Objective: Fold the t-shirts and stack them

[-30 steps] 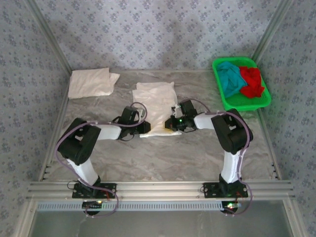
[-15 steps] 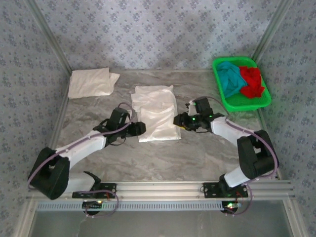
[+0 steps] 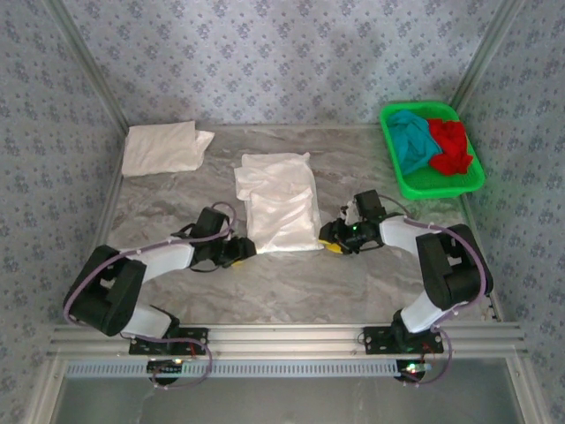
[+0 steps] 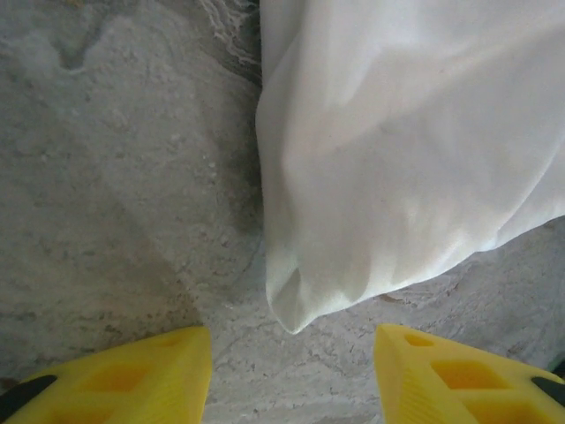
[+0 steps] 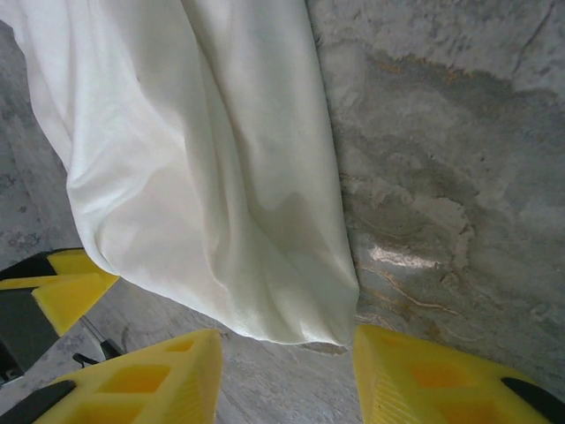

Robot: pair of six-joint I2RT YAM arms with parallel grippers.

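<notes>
Next, my right gripper moves in over the hem (image 5: 287, 329) before it closes, because the white t-shirt's corner (image 5: 344, 337) is at the edge of its open fingers.
A white t-shirt (image 3: 278, 205) lies folded lengthwise on the middle of the marble table (image 3: 300, 287). My left gripper (image 3: 240, 250) sits low at its near left corner and my right gripper (image 3: 327, 240) at its near right corner. In the left wrist view the left gripper (image 4: 291, 380) is open, the cloth corner (image 4: 296, 305) just ahead of the gap. The right gripper (image 5: 287, 380) is open too, with the shirt's hem (image 5: 265, 309) just beyond its yellow fingers (image 5: 154, 380). Another folded white t-shirt (image 3: 163, 147) rests at the back left. A teal t-shirt (image 3: 409, 141) and a red t-shirt (image 3: 452, 146) lie bunched in the basket.
The green plastic basket (image 3: 441, 187) stands at the back right by the wall. Patterned walls close off the back and both sides. Bare marble stretches between the arms and the near rail (image 3: 282, 336).
Both grippers have opened and let go of the shirt's near edge. They have drawn back toward the near side, and the shirt now lies flat.
</notes>
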